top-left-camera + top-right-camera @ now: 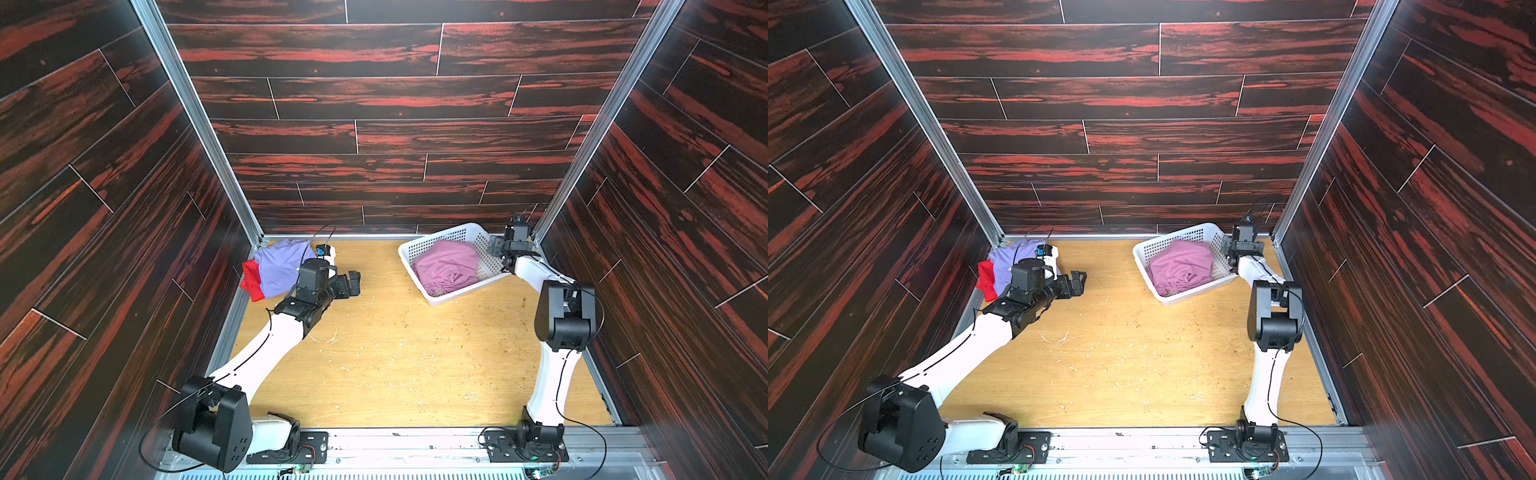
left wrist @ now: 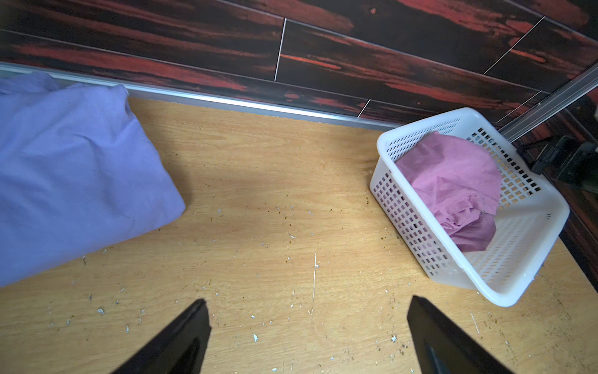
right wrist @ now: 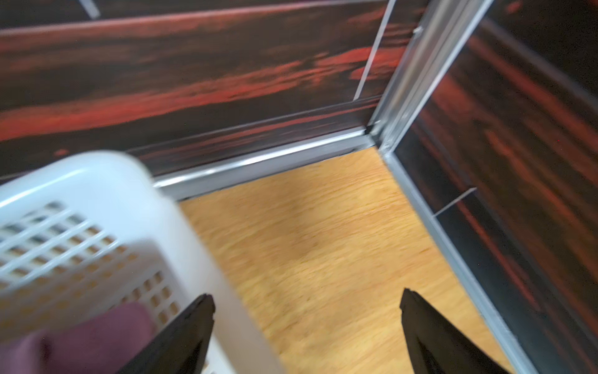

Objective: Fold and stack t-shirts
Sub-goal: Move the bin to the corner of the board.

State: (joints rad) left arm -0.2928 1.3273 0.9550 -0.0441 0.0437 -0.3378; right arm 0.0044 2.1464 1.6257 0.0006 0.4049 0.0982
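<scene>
The white basket (image 1: 434, 297) is crooked and sticks out into the folding space. Next, my right gripper pulls the basket's rim (image 3: 202, 261) toward the corner before it takes the pink-mauve t-shirt out.
A folded lavender t-shirt (image 1: 278, 270) (image 2: 74, 175) lies in the back left corner on top of a red t-shirt (image 1: 252, 281) whose edge sticks out at the left. A crumpled pink-mauve t-shirt (image 1: 446, 266) (image 2: 453, 184) fills a white perforated basket (image 1: 440, 232) at the back right, which sits tilted. My left gripper (image 1: 353, 282) (image 2: 307, 301) hovers open over bare table just right of the lavender shirt, holding nothing. My right gripper (image 1: 498, 253) (image 3: 307, 298) is open at the basket's right wall (image 3: 97, 175), one finger over the rim and the other over the table.
The wooden table (image 1: 395, 353) is fenced by dark red wood-pattern walls with metal rails at their base. The right arm reaches along the right wall into the back right corner. Both arm bases sit at the front edge.
</scene>
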